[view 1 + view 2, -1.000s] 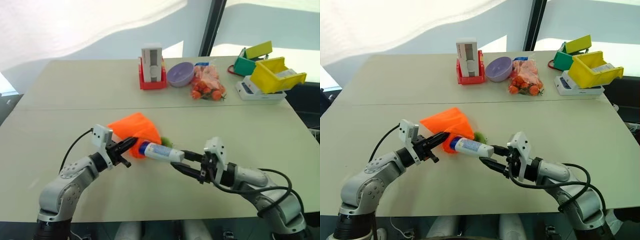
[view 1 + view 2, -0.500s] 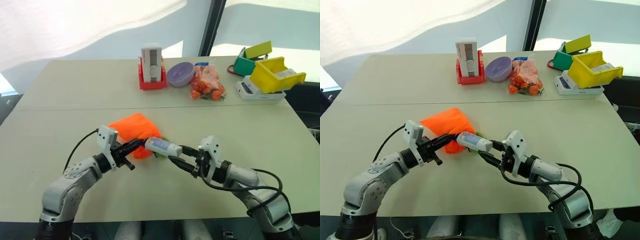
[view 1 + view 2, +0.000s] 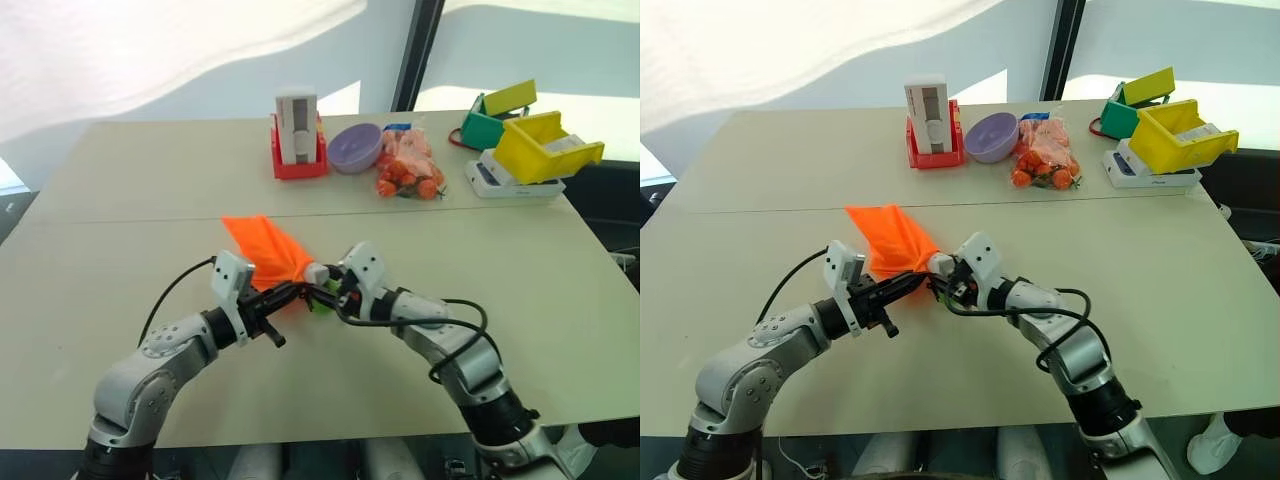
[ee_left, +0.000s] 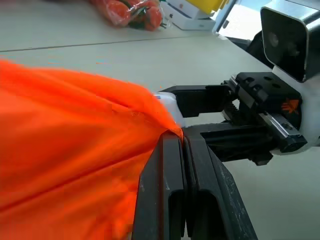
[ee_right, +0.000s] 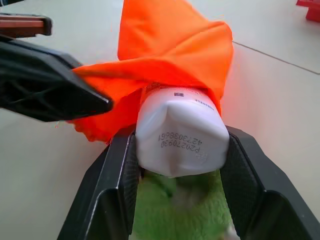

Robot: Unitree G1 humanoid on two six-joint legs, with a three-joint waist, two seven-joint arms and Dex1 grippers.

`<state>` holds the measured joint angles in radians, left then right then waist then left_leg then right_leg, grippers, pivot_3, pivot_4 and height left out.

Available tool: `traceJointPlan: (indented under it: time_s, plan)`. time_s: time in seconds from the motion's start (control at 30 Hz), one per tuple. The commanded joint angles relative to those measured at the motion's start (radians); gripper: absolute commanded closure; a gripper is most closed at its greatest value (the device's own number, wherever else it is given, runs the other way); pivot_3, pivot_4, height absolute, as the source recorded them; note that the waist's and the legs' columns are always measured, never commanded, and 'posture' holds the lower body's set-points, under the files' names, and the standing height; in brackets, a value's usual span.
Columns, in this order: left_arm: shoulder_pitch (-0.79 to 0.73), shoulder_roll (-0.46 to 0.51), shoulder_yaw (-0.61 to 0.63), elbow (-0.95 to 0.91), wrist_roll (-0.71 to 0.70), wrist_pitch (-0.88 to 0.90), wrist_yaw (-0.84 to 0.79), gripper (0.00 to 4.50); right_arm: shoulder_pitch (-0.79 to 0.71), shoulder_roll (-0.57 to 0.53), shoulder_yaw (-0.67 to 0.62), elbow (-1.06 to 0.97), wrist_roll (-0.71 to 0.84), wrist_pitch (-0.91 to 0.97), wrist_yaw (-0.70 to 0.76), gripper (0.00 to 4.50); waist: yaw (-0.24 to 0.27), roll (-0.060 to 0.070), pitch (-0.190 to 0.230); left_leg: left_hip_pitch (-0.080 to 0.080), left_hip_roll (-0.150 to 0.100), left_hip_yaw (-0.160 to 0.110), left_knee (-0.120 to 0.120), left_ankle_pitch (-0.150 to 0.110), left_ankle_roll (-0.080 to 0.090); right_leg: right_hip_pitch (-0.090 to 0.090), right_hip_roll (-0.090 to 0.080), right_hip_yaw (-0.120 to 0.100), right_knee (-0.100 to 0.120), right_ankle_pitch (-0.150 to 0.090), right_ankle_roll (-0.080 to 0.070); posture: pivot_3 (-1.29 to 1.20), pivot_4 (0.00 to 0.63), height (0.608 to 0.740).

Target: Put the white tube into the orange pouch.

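Note:
The white tube's crimped end (image 5: 184,141) pokes out of the pouch. My right gripper should push it further in and open before my left gripper pulls the pouch's rim (image 4: 170,124) away.
The orange pouch (image 3: 264,254) lies on the table's near middle, its mouth lifted towards me. My left gripper (image 4: 179,137) is shut on the rim of that mouth, pinching the fabric. My right gripper (image 5: 180,131) is shut on the white tube (image 5: 180,137), holding it by its flat crimped end. The tube's front end is hidden inside the pouch (image 5: 165,55), and the fabric drapes over the tube. In the head views the tube (image 3: 317,272) shows as a short white stub between the two grippers. A lime-green fuzzy thing (image 3: 322,297) lies just under it.
At the far side stand a grey-white box in a red base (image 3: 297,135), a purple bowl (image 3: 355,148) and a clear bag of orange-red lumps (image 3: 408,170). Yellow (image 3: 545,148) and green (image 3: 495,112) bins sit on the far right.
My right gripper has carried the tube forward and to the left, so its blue-capped end has gone into the pouch mouth. The left gripper has kept its hold on the rim.

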<state>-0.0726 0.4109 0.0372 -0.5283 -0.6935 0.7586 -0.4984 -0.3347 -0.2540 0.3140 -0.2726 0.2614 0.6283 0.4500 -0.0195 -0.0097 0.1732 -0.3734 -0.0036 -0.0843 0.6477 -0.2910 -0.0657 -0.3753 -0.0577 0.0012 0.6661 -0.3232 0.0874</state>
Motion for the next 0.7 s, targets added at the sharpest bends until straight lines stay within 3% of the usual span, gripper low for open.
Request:
traceJointPlan:
  time_s: [0.03,0.17,0.43,0.53,0.7]
  plan:
    - [0.008,0.005,0.014,-0.042,-0.046,-0.002,-0.026,4.50,-0.027,0.044,0.014,0.011,-0.051,0.007,-0.064,2.61,0.003,0.000,0.000,0.000,0.000,0.000,0.000,0.000,0.000,0.000,0.000,0.000,0.000,0.000,0.000,0.00,0.150,0.740]
    - [0.039,0.025,0.072,-0.046,-0.078,0.009,-0.021,4.50,-0.010,0.060,0.005,-0.006,-0.069,-0.007,-0.079,2.61,0.004,0.000,0.000,-0.001,-0.001,0.001,0.000,0.000,0.000,0.000,-0.004,0.000,-0.001,0.000,0.000,0.00,0.150,0.740]
    - [0.058,0.092,0.127,-0.028,-0.095,0.008,-0.037,4.50,0.036,0.054,-0.140,-0.107,0.071,0.013,-0.020,2.61,0.005,0.001,0.001,-0.001,0.000,0.000,0.000,0.000,0.000,0.000,-0.003,0.000,-0.001,0.000,0.000,0.00,0.150,0.740]
    - [0.026,0.097,0.109,-0.045,-0.129,0.026,-0.042,4.50,0.044,0.071,-0.187,-0.126,0.114,0.041,-0.040,2.61,0.006,0.001,0.001,-0.001,-0.001,0.000,0.000,0.000,0.000,0.000,-0.004,0.000,-0.001,0.000,0.000,0.00,0.150,0.740]
    - [-0.048,0.048,0.031,-0.076,-0.154,0.050,-0.005,4.50,0.049,0.044,-0.118,-0.153,0.097,0.061,-0.019,2.61,0.004,0.001,0.001,-0.001,-0.001,0.000,0.000,0.000,0.000,0.000,-0.003,0.000,-0.001,0.000,0.000,0.00,0.150,0.740]
